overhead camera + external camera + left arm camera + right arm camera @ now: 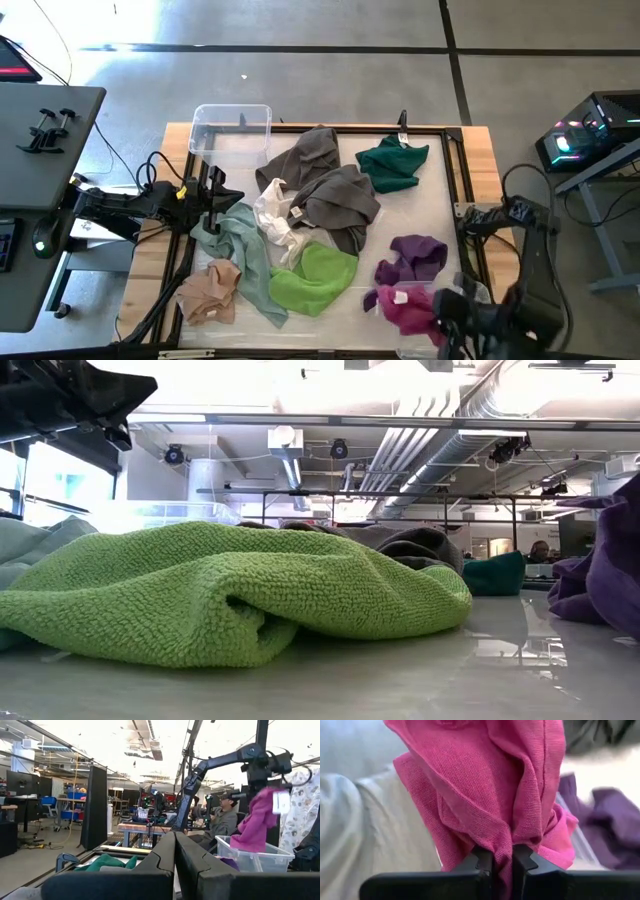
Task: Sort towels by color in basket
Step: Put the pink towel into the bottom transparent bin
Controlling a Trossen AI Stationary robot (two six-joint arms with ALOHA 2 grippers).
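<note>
The magenta towel [412, 312] is hanging free over the clear container's open top. My right gripper should carry on going down until the towel is between the container's sides, then let go.
My right gripper [502, 864] is at the table's near right corner, shut on the magenta towel [408, 308]. The purple towel [412, 260] lies just beyond it. Heaped on the table's middle are two grey towels [340, 200], a white one [272, 212], the lime green one [315, 275], a pale mint one [245, 250] and a peach one [210, 292]. The dark teal towel [392, 162] lies toward the far right. My left gripper [175, 845] is shut and holds nothing, level above the table's left side near the mint towel. My right gripper pinches a bunched fold of the magenta towel [503, 851] between its two fingers [482, 865]; several layers are gathered there. In the left wrist view the magenta towel [256, 822] hangs slack below the gripper, lifted clear above a clear container, with a white tag showing at its top.
A clear plastic basket [232, 130] stands at the table's far left corner. Another clear container [252, 857] shows under the hanging towel in the left wrist view. A dark frame [462, 180] edges the work area. A person [222, 817] sits beyond the table.
</note>
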